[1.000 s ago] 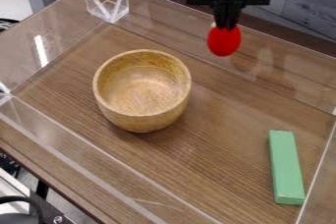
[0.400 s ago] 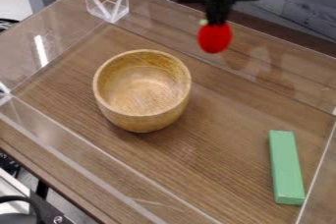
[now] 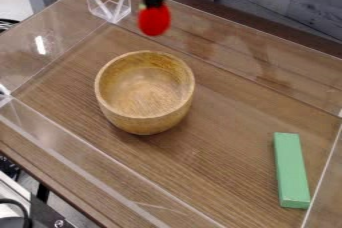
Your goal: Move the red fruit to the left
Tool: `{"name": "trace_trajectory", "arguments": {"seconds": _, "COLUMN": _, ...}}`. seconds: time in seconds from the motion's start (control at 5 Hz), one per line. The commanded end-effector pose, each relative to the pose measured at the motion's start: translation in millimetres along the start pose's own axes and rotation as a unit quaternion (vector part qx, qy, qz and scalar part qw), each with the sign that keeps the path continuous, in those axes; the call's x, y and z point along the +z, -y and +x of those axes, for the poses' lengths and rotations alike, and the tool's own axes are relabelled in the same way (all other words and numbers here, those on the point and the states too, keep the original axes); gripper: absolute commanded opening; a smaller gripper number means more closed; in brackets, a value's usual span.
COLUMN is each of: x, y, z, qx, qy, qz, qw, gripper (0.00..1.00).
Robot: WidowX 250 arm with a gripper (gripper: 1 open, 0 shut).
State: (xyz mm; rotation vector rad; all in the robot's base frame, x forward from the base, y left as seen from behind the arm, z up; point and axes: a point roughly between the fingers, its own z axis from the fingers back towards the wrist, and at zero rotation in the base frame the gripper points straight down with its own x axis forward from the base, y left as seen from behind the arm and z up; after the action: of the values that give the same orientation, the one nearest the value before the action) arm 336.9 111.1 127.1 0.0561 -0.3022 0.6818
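Note:
I keep moving my gripper toward the open wood [image 3: 100,39] by the transparent bracket and let the red fruit [image 3: 154,21] go there, since it clears the wooden bowl's rim.
The red fruit [image 3: 155,20] is a small matte red toy held in the air above the far side of the table, behind the wooden bowl [image 3: 144,91]. My gripper [image 3: 155,8] comes down from the top edge of the view and is shut on the fruit's upper end. Its black fingers partly hide the fruit's leafy top. The fruit hangs clear of the table and a little beyond the bowl's far rim.
A flat green block [image 3: 290,169] lies near the right front corner. Clear acrylic walls enclose the wooden table [image 3: 234,122], with a transparent bracket [image 3: 107,6] at the far left corner.
My gripper has carried the red fruit to the left along the far side, from right of the bowl to above its far rim. Bowl and green block have not moved.

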Motion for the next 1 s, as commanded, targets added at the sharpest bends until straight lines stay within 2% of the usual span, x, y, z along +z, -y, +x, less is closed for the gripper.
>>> {"name": "trace_trajectory", "arguments": {"seconds": 0.0, "x": 31.1, "y": -21, "z": 34.8, "qx": 0.02, "qy": 0.047, "qz": -0.005, "qw": 0.9987, "gripper": 0.0}}
{"name": "trace_trajectory", "arguments": {"seconds": 0.4, "x": -19.1, "y": -63, "z": 38.3, "qx": 0.057, "qy": 0.047, "qz": 0.028, "qw": 0.9969, "gripper": 0.0}}
{"name": "trace_trajectory", "arguments": {"seconds": 0.8, "x": -55.6, "y": -68, "z": 36.5, "qx": 0.055, "qy": 0.05, "qz": 0.05, "qw": 0.996, "gripper": 0.0}}
